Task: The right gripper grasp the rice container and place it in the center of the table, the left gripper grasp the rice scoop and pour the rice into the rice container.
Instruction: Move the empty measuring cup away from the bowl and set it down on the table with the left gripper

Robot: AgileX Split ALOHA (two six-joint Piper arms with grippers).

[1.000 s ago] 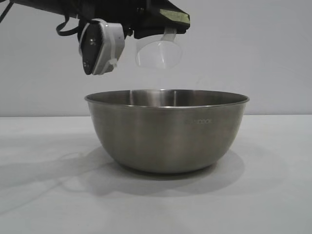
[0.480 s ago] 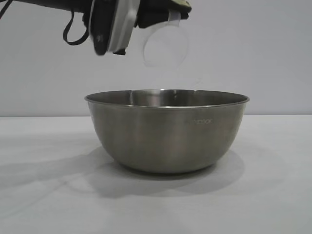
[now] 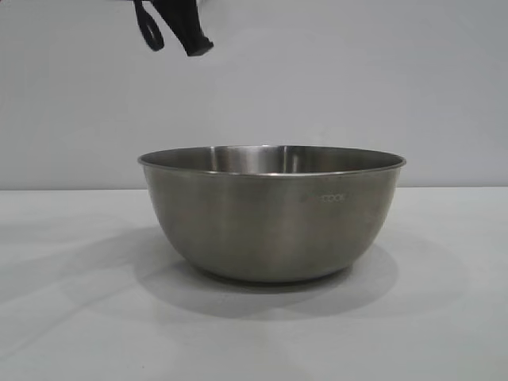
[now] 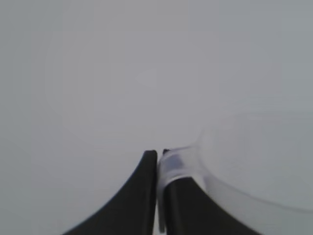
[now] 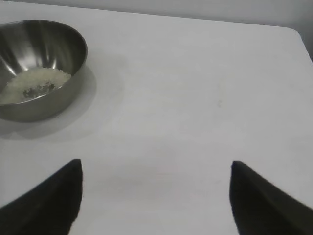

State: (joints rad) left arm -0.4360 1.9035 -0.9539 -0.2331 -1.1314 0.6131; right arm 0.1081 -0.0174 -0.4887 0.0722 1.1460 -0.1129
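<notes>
I go on lowering the rice scoop onto the table (image 3: 99, 230) beside the rice container (image 5: 40, 80) with my left gripper until the scoop stands, because the rice is inside the container and the table there is clear.
The rice container (image 3: 270, 214), a round steel bowl, stands on the white table (image 3: 71, 317). In the right wrist view the rice container (image 5: 44, 54) holds a pale layer of rice (image 5: 34, 82). My right gripper (image 5: 155, 169) hovers open over bare table (image 5: 195, 98), well away from the bowl, with nothing between its fingers. My left gripper (image 4: 157, 155) is shut on the loop handle of the translucent rice scoop (image 4: 254, 161), seen against a plain grey background. The exterior view shows only a black cable loop (image 3: 171, 28) and a dark part of the left gripper at the top edge; the scoop is out of that view.
A plain grey wall stands behind the table. The table's far corner (image 5: 293, 32) shows in the right wrist view.
The left arm has risen with the scoop and left the exterior view almost entirely. The bowl has stayed put.
</notes>
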